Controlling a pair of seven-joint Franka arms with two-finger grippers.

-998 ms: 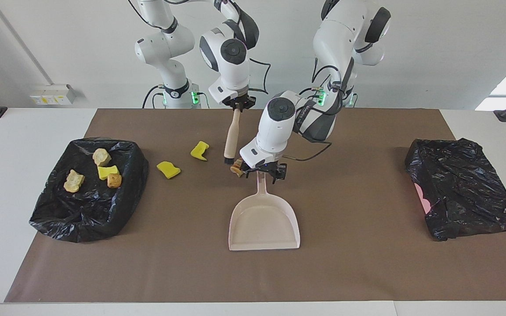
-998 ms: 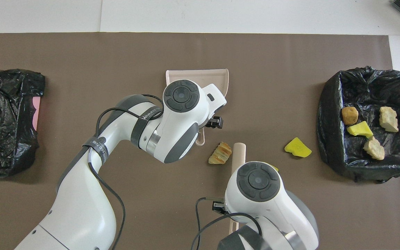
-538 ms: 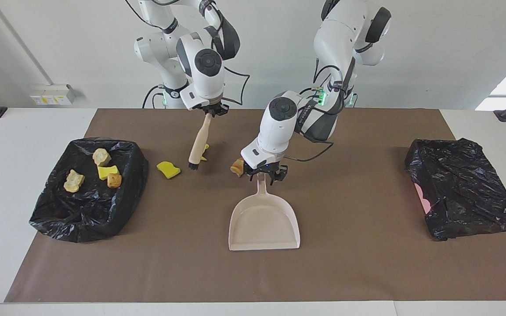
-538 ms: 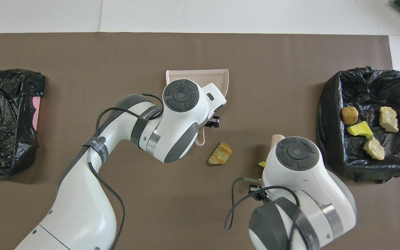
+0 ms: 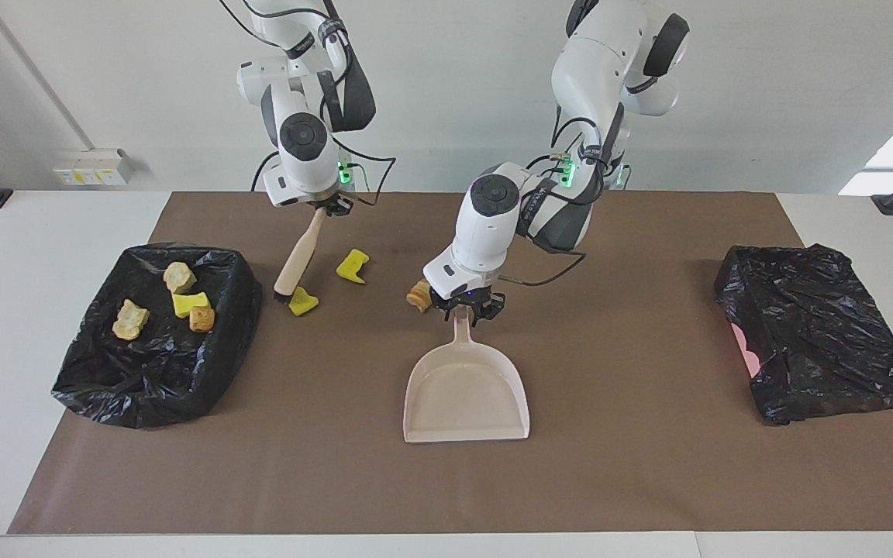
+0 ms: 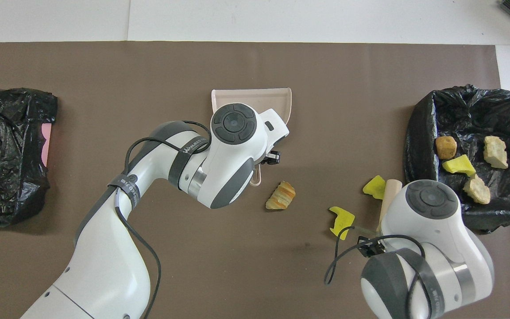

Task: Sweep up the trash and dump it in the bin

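My left gripper has the dustpan's opening (image 5: 467,435) facing away from the trash, so it should turn the opening toward the yellow trash pieces (image 5: 352,265) while my right gripper sweeps them toward the opening.
The beige dustpan (image 5: 466,391) lies flat mid-mat, mouth away from the robots. My left gripper (image 5: 468,310) is shut on its handle (image 6: 257,176). A tan bread-like piece of trash (image 5: 418,296) lies beside that handle, toward the right arm's end. My right gripper (image 5: 328,208) is shut on the brush (image 5: 298,254), which hangs tilted, its black bristles (image 5: 281,293) down at a yellow sponge piece (image 5: 305,301). A second yellow piece (image 5: 353,265) lies nearer the robots. Several trash pieces sit in the black-lined bin (image 5: 105,380).
A crumpled black bag (image 5: 818,333) over something pink lies at the left arm's end of the brown mat (image 5: 648,465). White tabletop borders the mat.
My right arm has swung the brush away from the bread chunk toward the bin, down to the yellow piece beside it. The left gripper's fingers have closed in on the dustpan handle.
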